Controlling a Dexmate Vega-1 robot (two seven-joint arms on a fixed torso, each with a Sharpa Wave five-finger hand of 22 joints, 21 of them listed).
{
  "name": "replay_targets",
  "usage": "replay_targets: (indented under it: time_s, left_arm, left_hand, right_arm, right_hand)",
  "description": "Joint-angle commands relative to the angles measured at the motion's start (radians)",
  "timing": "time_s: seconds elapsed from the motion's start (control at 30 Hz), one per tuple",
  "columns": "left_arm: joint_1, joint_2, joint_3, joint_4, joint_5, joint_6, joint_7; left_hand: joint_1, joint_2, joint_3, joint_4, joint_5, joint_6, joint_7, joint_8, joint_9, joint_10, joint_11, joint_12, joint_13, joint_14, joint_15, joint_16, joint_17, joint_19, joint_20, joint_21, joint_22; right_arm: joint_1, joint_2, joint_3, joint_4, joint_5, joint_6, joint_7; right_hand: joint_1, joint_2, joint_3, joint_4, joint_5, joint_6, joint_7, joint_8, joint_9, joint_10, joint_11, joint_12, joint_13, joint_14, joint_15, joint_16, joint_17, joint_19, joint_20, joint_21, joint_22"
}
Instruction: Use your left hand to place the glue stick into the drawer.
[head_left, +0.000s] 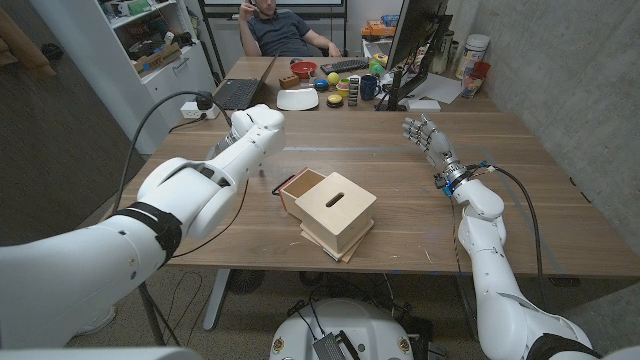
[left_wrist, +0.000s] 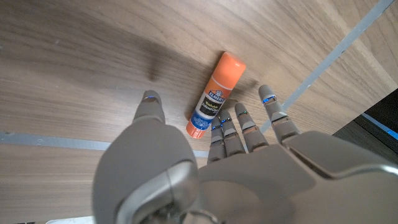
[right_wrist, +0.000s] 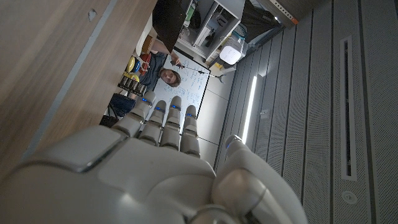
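Observation:
The wooden drawer box will turn a little when the robot pushes the glue stick down inside, because the drawer juts from a small free-standing box.
An orange glue stick with a white and blue label lies on its side on the wooden table. My left hand hovers just over it, holding nothing, with its fingers spread beside the stick's lower end. In the head view my left forearm covers that spot. The light wooden drawer box stands mid-table, its drawer pulled out toward my left arm. My right hand stands upright at the far right, fingers apart and empty.
A black cable and a power strip lie behind my left arm. At the table's far side are a laptop, a white plate, cups and small items, and a monitor. A person sits beyond.

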Motion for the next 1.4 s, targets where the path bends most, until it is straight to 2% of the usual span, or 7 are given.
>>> replay_targets:
  time_s: [0.03,0.2,0.33,0.47,0.7,0.93,1.4]
  left_arm:
    - [-0.149,-0.099,0.033,0.337,-0.117,-0.087,0.127]
    - [-0.169,-0.114,0.062,0.388,-0.157,-0.097,0.188]
    - [-0.169,-0.115,0.079,0.389,-0.186,-0.087,0.234]
    - [-0.171,-0.113,0.125,0.396,-0.199,-0.093,0.245]
    - [-0.175,-0.107,0.137,0.391,-0.264,-0.072,0.300]
    - [-0.176,-0.104,0.146,0.390,-0.291,-0.049,0.325]
    - [-0.187,-0.121,0.127,0.380,-0.238,0.038,0.312]
  left_hand:
    - [0.083,0.051,0.047,-0.016,-0.016,0.031,-0.003,0.002,0.001,0.047,-0.010,0.021,0.005,0.042,-0.017,0.018,0.011,0.008,-0.009,-0.002,0.007]
    - [0.200,0.131,0.120,-0.033,-0.051,0.086,-0.017,0.004,0.001,0.108,-0.026,0.048,0.008,0.119,-0.032,0.047,0.029,0.031,-0.032,0.006,0.011]
    - [0.287,0.172,0.175,-0.037,-0.066,0.152,-0.034,0.008,0.000,0.183,-0.046,0.079,0.014,0.204,-0.056,0.091,0.054,0.098,-0.057,0.040,0.017]
    - [0.369,0.171,0.175,-0.036,-0.077,0.223,-0.041,0.005,0.000,0.266,-0.065,0.112,0.024,0.333,-0.105,0.213,0.136,0.214,-0.123,0.120,0.041]
    - [0.560,0.183,0.159,-0.035,-0.076,0.385,-0.044,0.005,0.009,0.431,-0.082,0.185,0.052,0.434,-0.157,0.453,0.356,0.271,-0.167,0.287,0.107]
    - [0.606,0.189,0.158,-0.028,-0.073,0.442,-0.032,0.006,0.015,0.475,-0.089,0.213,0.066,0.456,-0.155,0.495,0.397,0.316,-0.195,0.365,0.127]
    - [0.637,0.192,0.168,-0.024,-0.071,0.473,-0.023,0.003,0.018,0.493,-0.085,0.228,0.077,0.464,-0.159,0.501,0.405,0.308,-0.195,0.411,0.141]
  right_arm:
    - [0.024,-0.003,0.006,0.043,0.015,0.023,0.016]
    - [0.032,-0.006,0.004,0.055,0.008,0.039,0.013]
    - [0.039,-0.006,0.003,0.065,0.009,0.037,0.017]
    - [0.042,-0.005,0.005,0.065,0.011,0.033,0.017]
    - [0.047,-0.002,0.006,0.071,0.009,0.039,0.010]
    - [0.050,-0.006,0.005,0.080,0.003,0.047,0.006]
    - [0.053,-0.007,0.003,0.082,-0.004,0.048,-0.001]
  right_hand:
    - [-0.007,-0.002,-0.003,0.000,0.000,0.008,0.002,0.006,0.002,0.007,0.003,0.008,0.002,0.009,-0.001,0.006,0.003,0.011,-0.003,-0.001,0.002]
    - [-0.008,-0.002,-0.003,0.001,0.000,0.009,0.003,0.006,0.002,0.008,0.004,0.008,0.002,0.011,-0.001,0.006,0.003,0.012,-0.002,-0.001,0.002]
    - [-0.008,-0.002,-0.004,0.001,0.000,0.010,0.003,0.006,0.002,0.010,0.004,0.009,0.002,0.014,-0.003,0.006,0.004,0.013,-0.002,-0.002,0.002]
    - [-0.008,-0.003,-0.004,0.001,0.000,0.009,0.003,0.006,0.002,0.009,0.005,0.008,0.002,0.014,-0.003,0.006,0.003,0.015,-0.002,-0.002,0.001]
    - [-0.009,-0.002,-0.004,0.001,0.000,0.011,0.004,0.007,0.002,0.010,0.005,0.009,0.002,0.018,-0.001,0.006,0.003,0.020,-0.001,-0.001,0.001]
    - [-0.009,-0.002,-0.004,0.002,0.001,0.010,0.004,0.006,0.002,0.009,0.005,0.008,0.002,0.019,-0.003,0.006,0.003,0.022,-0.002,-0.001,0.001]
    - [-0.009,-0.002,-0.005,0.001,0.001,0.011,0.005,0.006,0.002,0.011,0.006,0.008,0.002,0.020,-0.002,0.005,0.003,0.022,-0.003,-0.003,0.001]
